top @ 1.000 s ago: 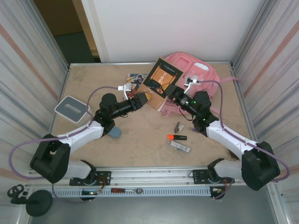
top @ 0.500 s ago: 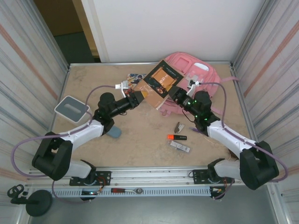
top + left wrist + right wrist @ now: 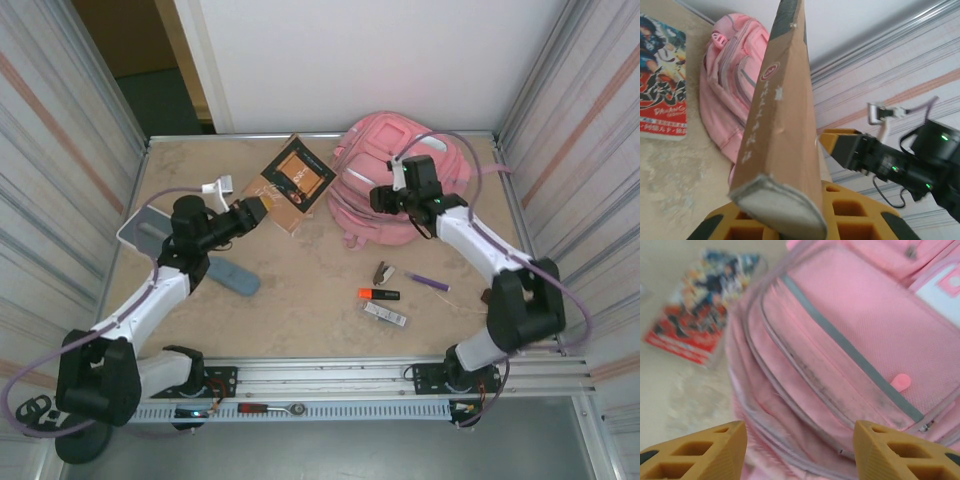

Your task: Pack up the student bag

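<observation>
The student bag's front [image 3: 370,174] will lift like a flap when I pull it up, because the grey zipper edges lie apart over slack pink cloth [image 3: 776,415].
The student bag [image 3: 425,165] is a large pink backpack lying at the back right, front pockets up. My left gripper [image 3: 257,207] is shut on the edge of a brown book [image 3: 292,180] with a dark and orange cover, held tilted above the table just left of the bag. In the left wrist view the book's brown spine [image 3: 777,115] rises between my yellow fingers [image 3: 850,210], with the bag [image 3: 730,95] behind it. My right gripper [image 3: 385,198] hangs open over the bag's left side, and its fingers [image 3: 700,452] straddle a zipped pocket [image 3: 840,365] with nothing between them.
A colourful comic [image 3: 660,95] lies flat left of the bag. A grey pad [image 3: 140,228] and a blue object [image 3: 234,279] sit near the left arm. A metal clip [image 3: 383,272], an orange highlighter [image 3: 378,294], a purple pen [image 3: 428,282] and a silver item [image 3: 385,315] lie front right.
The right gripper let go of the book, opened and swung back over the bag. The left gripper shut on the book and carried it left.
</observation>
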`<state>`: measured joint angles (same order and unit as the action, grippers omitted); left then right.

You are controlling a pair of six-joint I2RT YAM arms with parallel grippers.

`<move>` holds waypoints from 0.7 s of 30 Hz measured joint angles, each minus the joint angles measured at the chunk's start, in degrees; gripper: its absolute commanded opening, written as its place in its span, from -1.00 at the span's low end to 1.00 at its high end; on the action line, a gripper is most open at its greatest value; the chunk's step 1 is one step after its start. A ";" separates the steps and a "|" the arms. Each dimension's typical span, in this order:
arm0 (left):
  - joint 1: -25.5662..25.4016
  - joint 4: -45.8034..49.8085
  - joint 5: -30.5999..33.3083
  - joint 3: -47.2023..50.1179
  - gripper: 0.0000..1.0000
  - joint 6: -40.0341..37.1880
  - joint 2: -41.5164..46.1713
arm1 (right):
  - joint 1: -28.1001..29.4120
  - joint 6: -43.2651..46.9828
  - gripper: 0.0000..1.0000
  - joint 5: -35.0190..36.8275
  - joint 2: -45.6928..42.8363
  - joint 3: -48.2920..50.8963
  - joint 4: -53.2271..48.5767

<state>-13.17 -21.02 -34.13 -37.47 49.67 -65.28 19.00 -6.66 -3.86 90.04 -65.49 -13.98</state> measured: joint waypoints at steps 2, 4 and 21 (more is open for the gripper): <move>1.14 2.56 -1.01 0.00 -1.00 -1.07 0.66 | 0.04 3.76 0.09 0.33 5.64 -3.30 -2.60; 1.77 4.74 -1.66 0.00 -1.00 -1.99 0.81 | 0.17 6.51 0.10 0.68 10.05 -6.27 -4.72; 1.86 9.84 -5.49 1.20 -1.00 -3.96 0.87 | 4.79 21.35 -0.82 13.90 26.40 -21.73 -9.68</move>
<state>-11.31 -11.18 -39.62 -36.27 45.71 -64.40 23.79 14.70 10.04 116.44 -87.22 -23.66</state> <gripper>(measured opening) 0.169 0.167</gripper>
